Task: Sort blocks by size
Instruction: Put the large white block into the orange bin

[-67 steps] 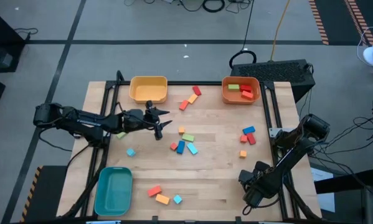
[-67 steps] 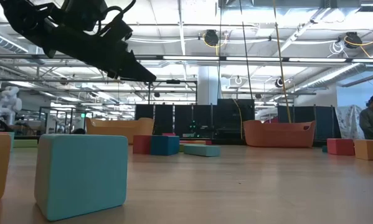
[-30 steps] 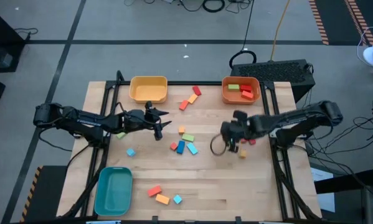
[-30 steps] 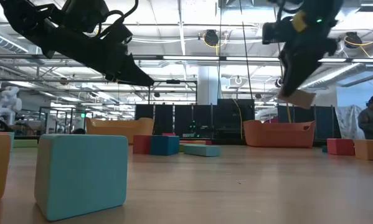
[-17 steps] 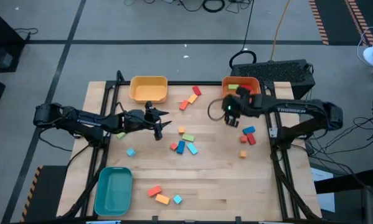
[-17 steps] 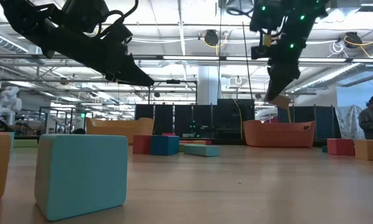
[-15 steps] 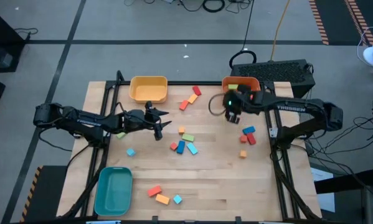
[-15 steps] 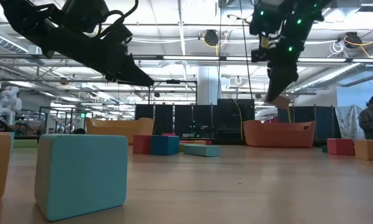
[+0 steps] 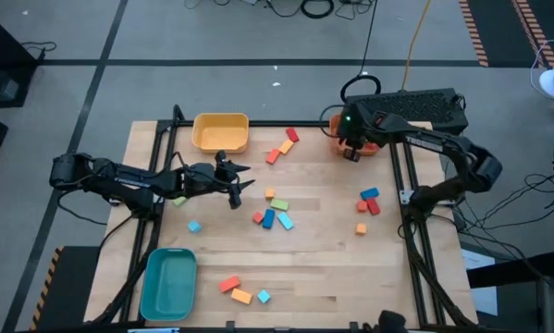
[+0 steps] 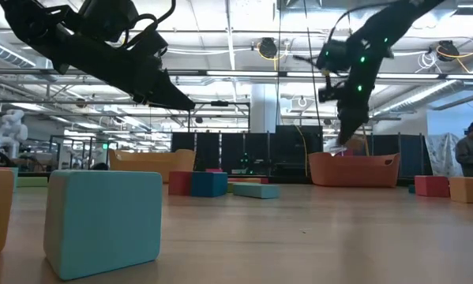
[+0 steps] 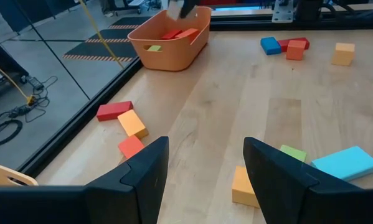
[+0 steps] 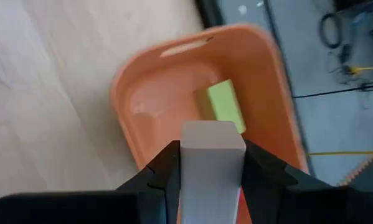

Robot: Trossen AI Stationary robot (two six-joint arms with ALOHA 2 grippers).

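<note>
The white block [image 12: 212, 168] is hanging above the orange bin's opening, so my right gripper should keep going down until the white block is next to the green block [image 12: 225, 106], and then let go.
My right gripper [image 12: 212, 163] is shut on a white block [image 12: 212, 140] and hangs over the orange bin [image 12: 142, 93] at the table's far right; a green block [image 12: 224, 106] lies in that bin. In the high view this gripper [image 9: 352, 150] covers most of the bin [image 9: 336, 122]. My left gripper [image 9: 240, 187] hovers open above the table left of the middle, holding nothing. Loose blocks lie on the wood: a middle group [image 9: 275, 213], three near the far edge [image 9: 284, 146], several at the right [image 9: 367, 202], three near the front [image 9: 240, 290]. My right gripper pinches the white block by two opposite sides [image 12: 187, 167] between its two fingers. The fingers slant steeply down from above. The block is lifted clear, above the near end of the orange bin [image 10: 354, 169].
A yellow bin [image 9: 221, 132] stands at the far left and a teal bin [image 9: 168, 282] at the near left corner. A single light blue block [image 9: 194, 226] lies near my left arm. Bare wood lies between the middle group and the front blocks.
My right gripper has swung from over the table's right middle toward the far edge, carrying the white block clear of the table, and now stands over the orange bin. It has stayed shut on the block and tipped steeper.
</note>
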